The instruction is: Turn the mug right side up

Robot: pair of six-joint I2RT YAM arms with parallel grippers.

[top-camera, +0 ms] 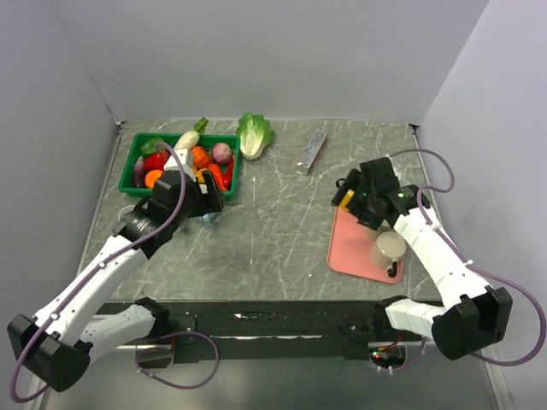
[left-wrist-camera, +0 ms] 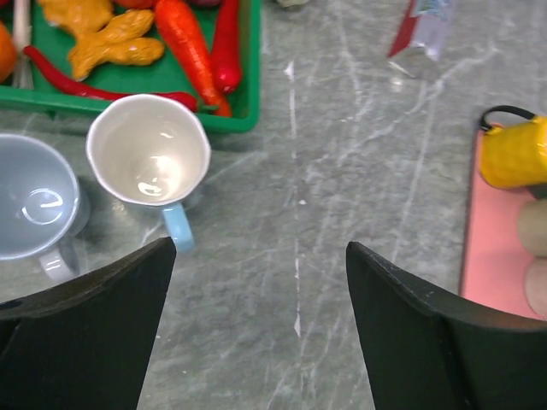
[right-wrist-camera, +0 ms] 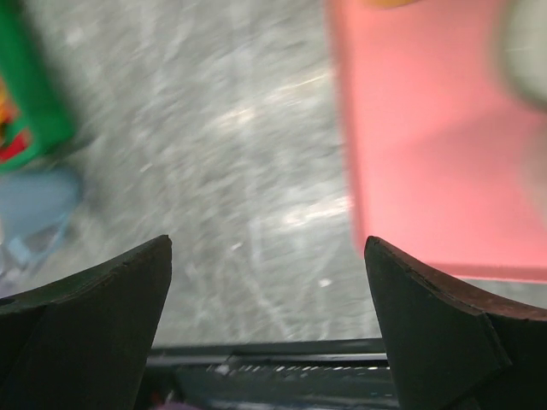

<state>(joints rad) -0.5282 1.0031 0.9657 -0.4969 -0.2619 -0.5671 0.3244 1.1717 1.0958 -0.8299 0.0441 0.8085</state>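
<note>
The beige mug's handle (top-camera: 393,270) sits at the board's near corner, away from my right gripper, so next I come round, nudge the mug (top-camera: 391,246) over and take the handle.
A beige mug (top-camera: 387,248) stands on the pink board (top-camera: 350,252) with a flat closed top up and its handle toward the near edge. Its edge shows in the left wrist view (left-wrist-camera: 535,226). My right gripper (top-camera: 349,192) is open and empty, above the board's far left corner and behind the mug. In the blurred right wrist view (right-wrist-camera: 267,248) bare table lies between the fingers and the board (right-wrist-camera: 427,128) is at upper right. My left gripper (top-camera: 209,201) is open and empty by the green basket, over bare table in its own view (left-wrist-camera: 261,256).
A green basket (top-camera: 141,154) of toy vegetables sits at far left. A blue mug with a white inside (left-wrist-camera: 149,149) and a pale blue mug (left-wrist-camera: 34,205) stand upright before it. A yellow object (left-wrist-camera: 513,152) lies on the board's far end. Lettuce (top-camera: 254,134) and a packet (top-camera: 313,149) lie behind.
</note>
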